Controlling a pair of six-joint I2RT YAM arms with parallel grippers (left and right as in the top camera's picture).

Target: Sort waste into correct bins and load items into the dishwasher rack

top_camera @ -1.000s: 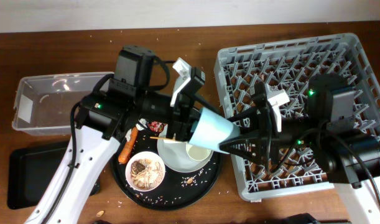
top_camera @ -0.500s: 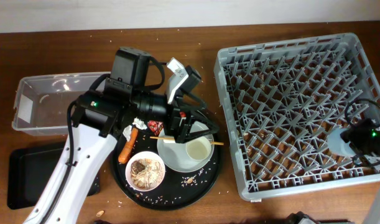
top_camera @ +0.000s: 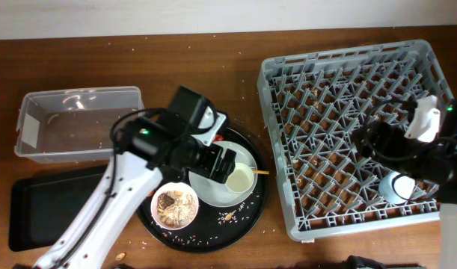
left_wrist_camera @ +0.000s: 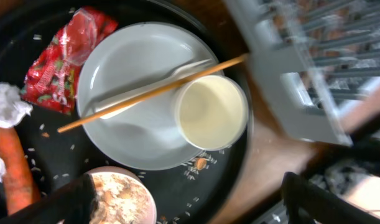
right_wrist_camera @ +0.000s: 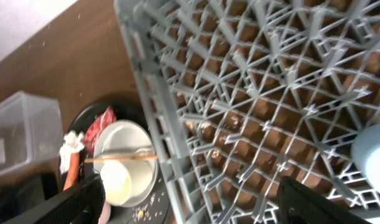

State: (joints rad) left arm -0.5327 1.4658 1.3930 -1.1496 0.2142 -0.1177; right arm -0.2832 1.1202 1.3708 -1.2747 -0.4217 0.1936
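The white cup (top_camera: pixel 241 179) has my left gripper hovering over it, far from the blue cup's corner of the rack (top_camera: pixel 422 200), so my right gripper should put the white cup in that corner.
The blue cup (top_camera: pixel 395 187) sits in the dishwasher rack (top_camera: pixel 340 75) near its front right corner, and shows at the right edge of the right wrist view (right_wrist_camera: pixel 373 155). My right gripper (top_camera: pixel 365 140) is open and empty above the rack, left of the cup. My left gripper (top_camera: pixel 224 161) is open and empty over the grey plate (left_wrist_camera: pixel 137 118). On the plate stand the white cup (left_wrist_camera: pixel 211 112) and the chopstick (left_wrist_camera: pixel 134 98). The red wrapper (left_wrist_camera: pixel 62 59), tissue (left_wrist_camera: pixel 6 106), carrot (left_wrist_camera: pixel 12 171) and bowl of food scraps (left_wrist_camera: pixel 121 199) lie around it.
All of this lies on a round black tray (top_camera: pixel 243 220) strewn with rice crumbs. The clear tub (top_camera: pixel 78 123) stands at the left, with the flat black tray (top_camera: pixel 37 213) in front of it. The rack's near wall (left_wrist_camera: pixel 283 93) is right beside the round tray.
My right gripper carried the blue cup to the rack's front right, let it go and drew back, open. My left arm moved down and right over the plate.
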